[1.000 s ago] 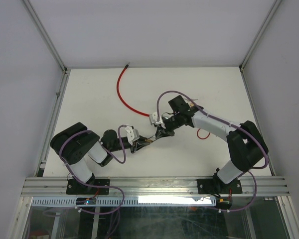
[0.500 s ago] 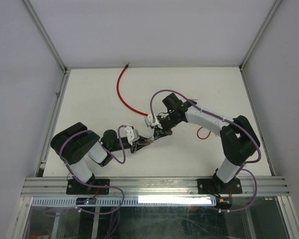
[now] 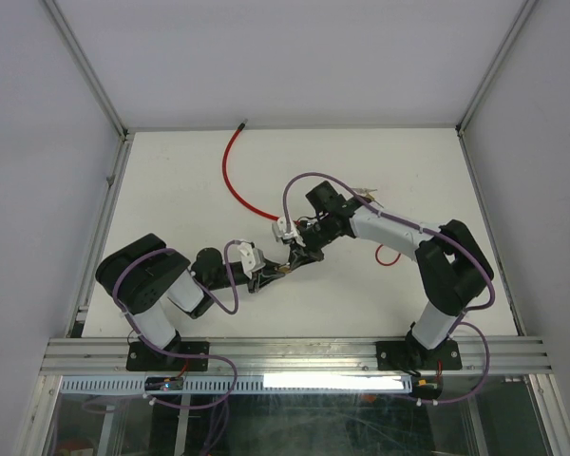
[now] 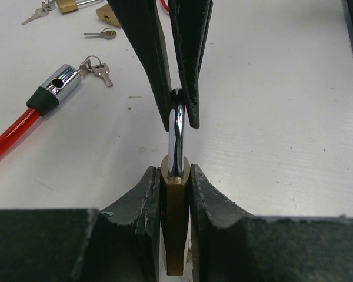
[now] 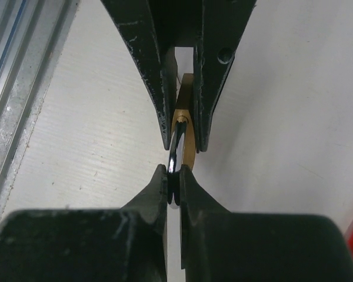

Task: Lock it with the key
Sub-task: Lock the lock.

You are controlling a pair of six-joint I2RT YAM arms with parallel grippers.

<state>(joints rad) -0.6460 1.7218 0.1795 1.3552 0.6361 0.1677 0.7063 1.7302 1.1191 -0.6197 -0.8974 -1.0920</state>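
My left gripper is closed on the brass body (image 4: 175, 226), so it should open and take the key while my right gripper holds the padlock by its shackle.
A brass padlock (image 4: 175, 217) with a steel shackle (image 4: 176, 138) is held between both grippers near the table's middle (image 3: 287, 270). My left gripper (image 4: 175, 179) is shut on the padlock's brass body. My right gripper (image 5: 173, 179) is shut on the shackle (image 5: 175, 154); its fingers (image 4: 188, 59) show from above in the left wrist view. The brass body (image 5: 187, 132) shows between the left fingers in the right wrist view. Loose keys (image 4: 100, 34) lie on the table far from the padlock. No key is in either gripper.
A red cable lock (image 3: 236, 196) with a chrome head (image 4: 59, 82) and keys on a ring (image 4: 97, 69) lies at the back left. Another brass padlock with keys (image 4: 67, 4) lies further back. A red loop (image 3: 389, 256) lies by the right arm. A metal rail (image 5: 17, 94) borders the table.
The right arm's elbow and wrist have swung left and back a little around the padlock. My left gripper has stayed shut on the padlock at the same spot, while my right gripper has moved left onto the shackle.
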